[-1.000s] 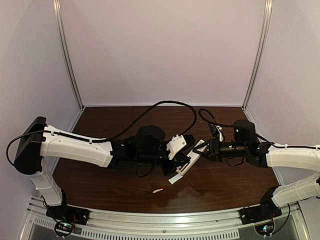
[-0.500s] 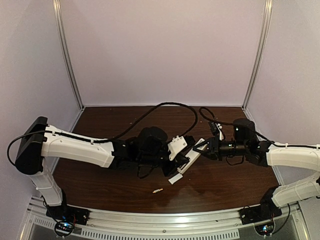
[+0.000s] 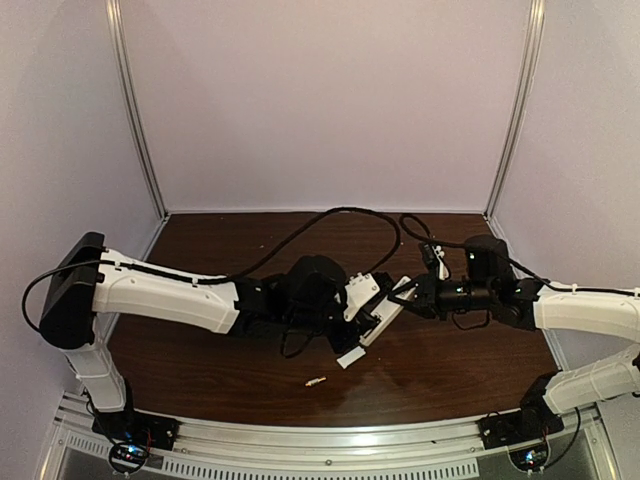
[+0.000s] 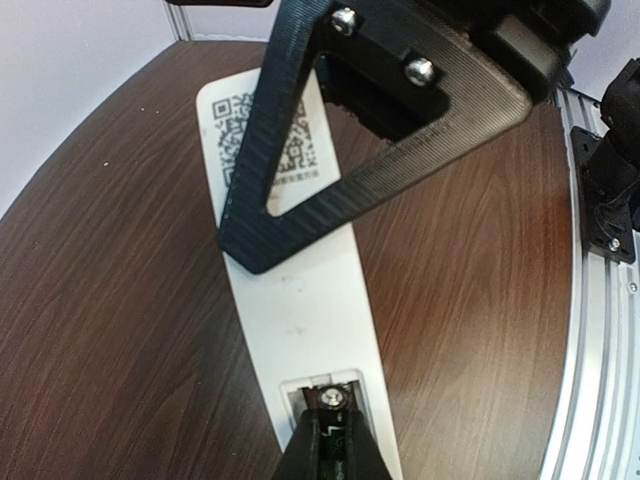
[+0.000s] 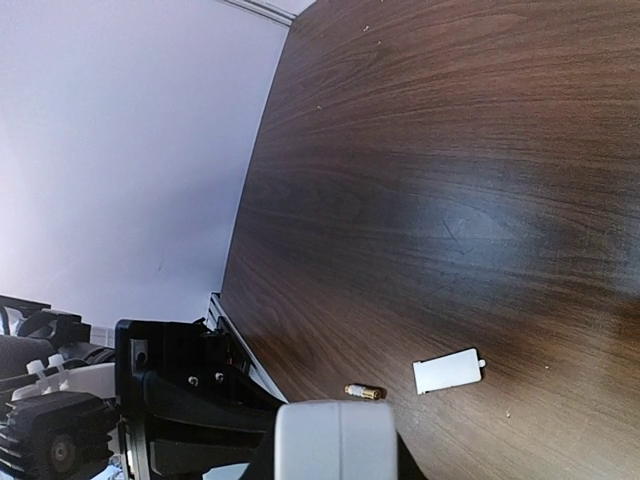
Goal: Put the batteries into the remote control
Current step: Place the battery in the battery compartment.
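The battery sits at a slant in the remote control's hollow with its metal tip (image 4: 332, 398) pointing up. My left gripper should move back and come in from the remote control's long side (image 4: 262, 385).
The remote control (image 4: 300, 300) is a slim white bar held back side up, with a QR label at one end and an open battery recess (image 4: 330, 385) at the other. My right gripper (image 3: 405, 293) is shut on its far end, and its black finger (image 4: 380, 130) crosses the label. My left gripper (image 4: 333, 425) is shut on a dark battery (image 4: 335, 400), whose metal tip sits inside the recess. A second battery (image 5: 364, 391), pale with a gold end, lies loose on the table; it also shows as a small pale battery (image 3: 316, 381) near the front edge.
A small flat white cover piece (image 5: 448, 371) lies on the dark wooden table (image 5: 450, 180) beside the loose battery. The left arm (image 3: 170, 295) stretches across the table's middle. White walls close the back and sides, and a metal rail (image 3: 320, 440) runs along the front edge.
The left arm has shifted a little to the right, toward the right gripper, and the remote has moved slightly with them. Both grips are unchanged.
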You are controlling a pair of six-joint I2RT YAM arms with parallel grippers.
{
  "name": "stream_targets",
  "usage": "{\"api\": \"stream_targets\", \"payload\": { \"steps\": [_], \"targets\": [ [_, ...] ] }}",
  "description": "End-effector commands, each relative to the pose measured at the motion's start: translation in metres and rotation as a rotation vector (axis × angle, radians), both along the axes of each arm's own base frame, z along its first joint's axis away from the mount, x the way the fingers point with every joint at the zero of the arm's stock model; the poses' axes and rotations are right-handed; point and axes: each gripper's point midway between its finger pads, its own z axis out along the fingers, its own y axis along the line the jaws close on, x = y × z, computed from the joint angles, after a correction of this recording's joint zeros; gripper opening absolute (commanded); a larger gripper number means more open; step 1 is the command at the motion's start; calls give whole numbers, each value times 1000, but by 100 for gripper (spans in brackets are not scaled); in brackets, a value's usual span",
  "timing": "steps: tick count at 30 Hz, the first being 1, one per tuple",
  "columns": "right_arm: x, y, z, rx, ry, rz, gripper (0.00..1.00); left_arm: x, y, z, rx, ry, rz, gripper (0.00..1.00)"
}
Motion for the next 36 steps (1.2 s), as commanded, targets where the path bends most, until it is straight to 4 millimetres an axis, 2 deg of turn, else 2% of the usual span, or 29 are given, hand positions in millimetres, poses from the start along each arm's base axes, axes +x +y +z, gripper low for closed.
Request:
{"api": "stream_targets", "payload": {
  "steps": [1,4,10,28,34,36],
  "targets": [
    [2,5,25,35,-55,13,0,12,13,-23,88,16,85,0],
    [3,5,25,36,-55,14,0,12,14,-26,98,16,88,0],
    [2,6,23,34,-53,17,0,16,16,-26,107,8,108,7],
    [2,6,19,26,-42,22,0,25,17,-18,112,-24,145,19],
    [3,6,15,10,-39,20,0,25,17,-16,110,-23,148,21],
    [3,5,11,-3,-36,19,0,25,17,-14,105,-16,148,25]
  ]
}}
